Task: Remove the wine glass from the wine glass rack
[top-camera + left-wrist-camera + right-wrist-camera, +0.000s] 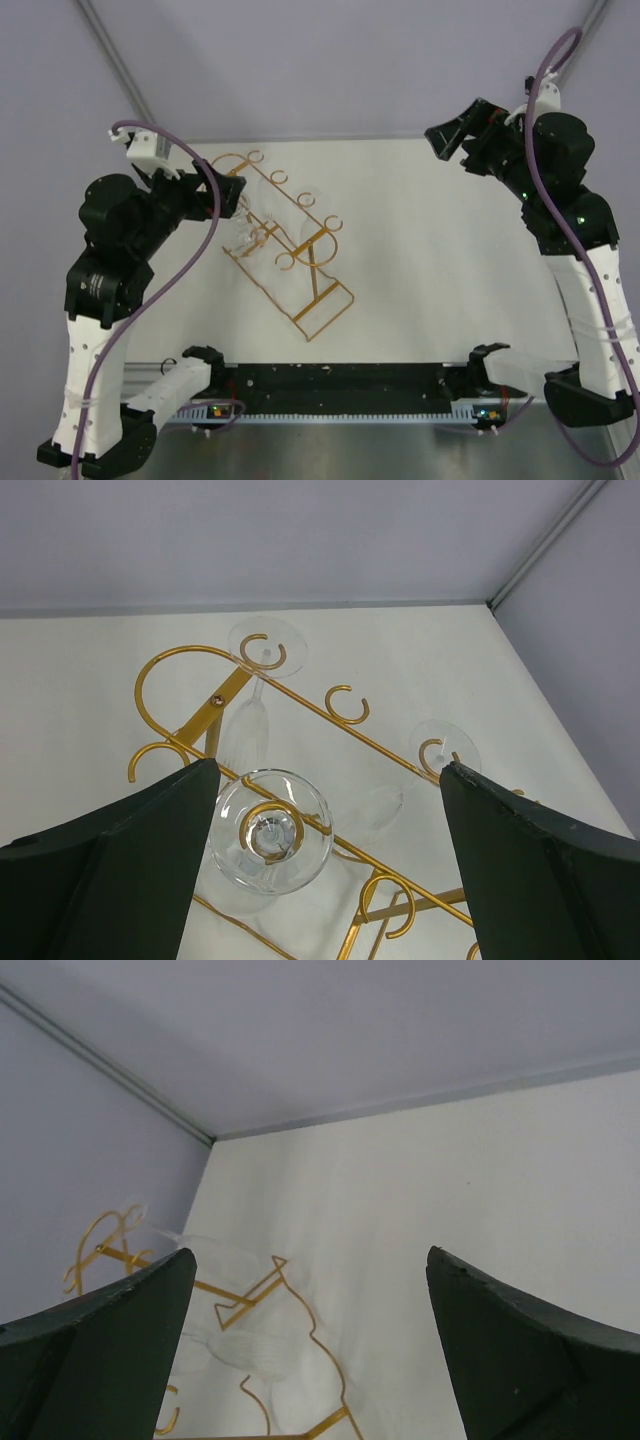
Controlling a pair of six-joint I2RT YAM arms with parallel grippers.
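I can see the rack's curved end (pixel 331 252) sticking out free toward my open right gripper. I should keep moving in until the gripper's fingers pinch that end and hold the rack steady.
The gold wire wine glass rack (pixel 318 275) stands left of the table's middle. Three clear wine glasses hang upside down from its rails. In the left wrist view the nearest wine glass (pixel 272 832) shows foot-on, held in a curled loop of the rack (pixel 216 698); two more glasses (pixel 266 650) (pixel 444 748) hang farther back. My left gripper (pixel 328 770) is open, its fingers either side of the nearest glass and apart from it; it also shows at the rack's left end in the top view (pixel 226 196). My right gripper (pixel 446 135) is open and empty, raised at the far right.
The right wrist view shows the rack's wavy base (pixel 253 1293) and a glass bowl (pixel 251 1356) at lower left, far from the right gripper (pixel 310 1255). Grey walls (pixel 330 60) close the back and sides. A black rail (pixel 340 385) runs along the near edge.
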